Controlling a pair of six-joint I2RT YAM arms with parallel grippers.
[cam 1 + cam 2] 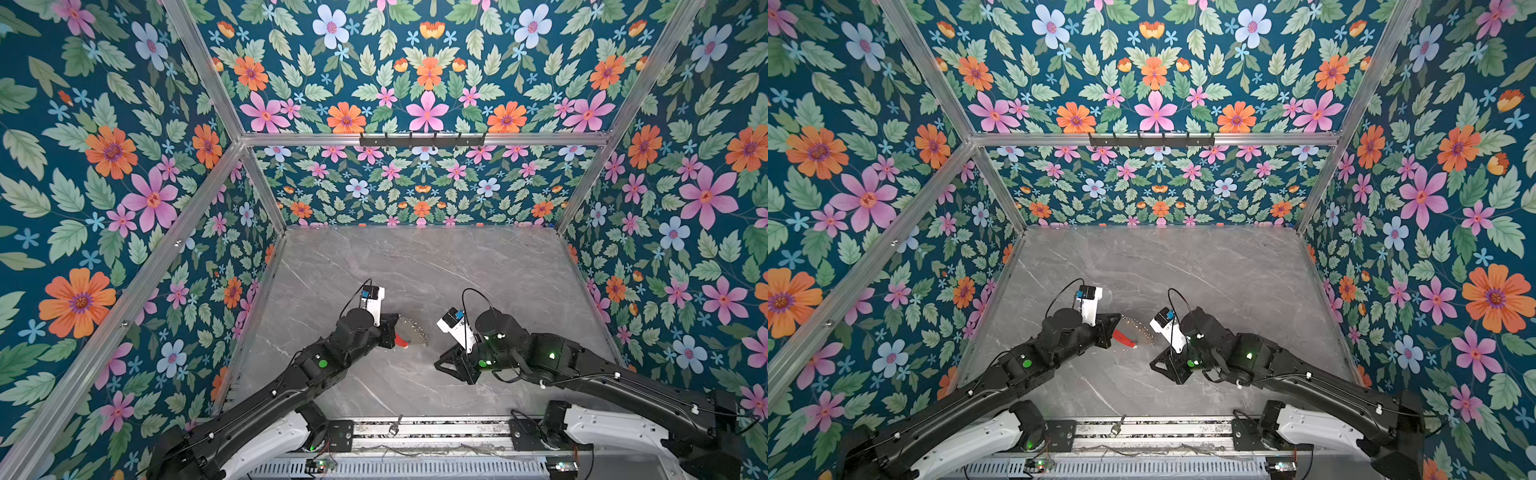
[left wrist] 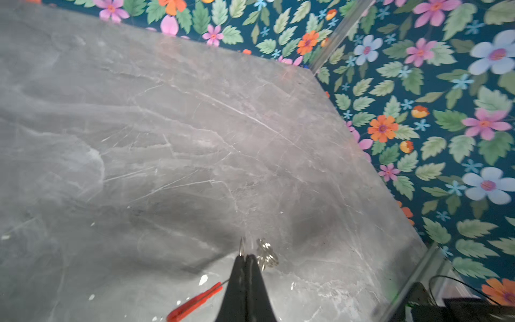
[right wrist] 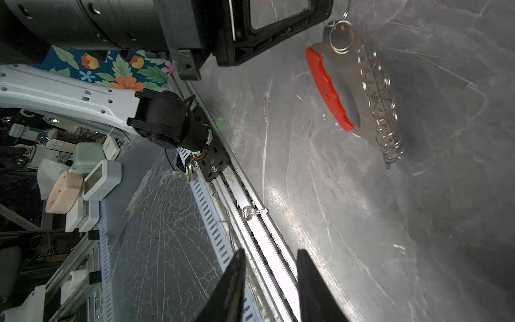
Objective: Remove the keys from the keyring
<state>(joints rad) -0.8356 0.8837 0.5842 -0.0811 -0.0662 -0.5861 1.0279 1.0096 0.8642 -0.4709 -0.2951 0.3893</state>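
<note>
The key is on the aluminium rail (image 1: 394, 427), so my left gripper should put the keyring (image 1: 412, 329) down and move away before my right gripper gets the key.
The keyring (image 1: 415, 332) (image 1: 1140, 330) is a grey crescent plate (image 3: 359, 92) with a red inner strip (image 3: 326, 86) and a fringe of silver loops (image 3: 381, 108). My left gripper (image 1: 392, 329) (image 2: 245, 256) is shut on one end of it; the left wrist view shows the thin plate edge, a loop (image 2: 267, 255) and the red strip (image 2: 195, 302) beside the closed jaws. A small metal (image 3: 252, 212) (image 1: 394, 428) (image 1: 1116, 428) fitting sits on the aluminium rail at the table's front edge. My right gripper (image 1: 440, 366) (image 1: 1156, 365) (image 3: 270, 251) is open and empty, pointing toward that rail.
Grey marble tabletop (image 1: 436, 270) enclosed by floral walls. An aluminium rail (image 1: 436, 428) and slotted cable duct (image 1: 395, 469) run along the front between both arm bases. A black hook bar (image 1: 422, 139) hangs on the back frame.
</note>
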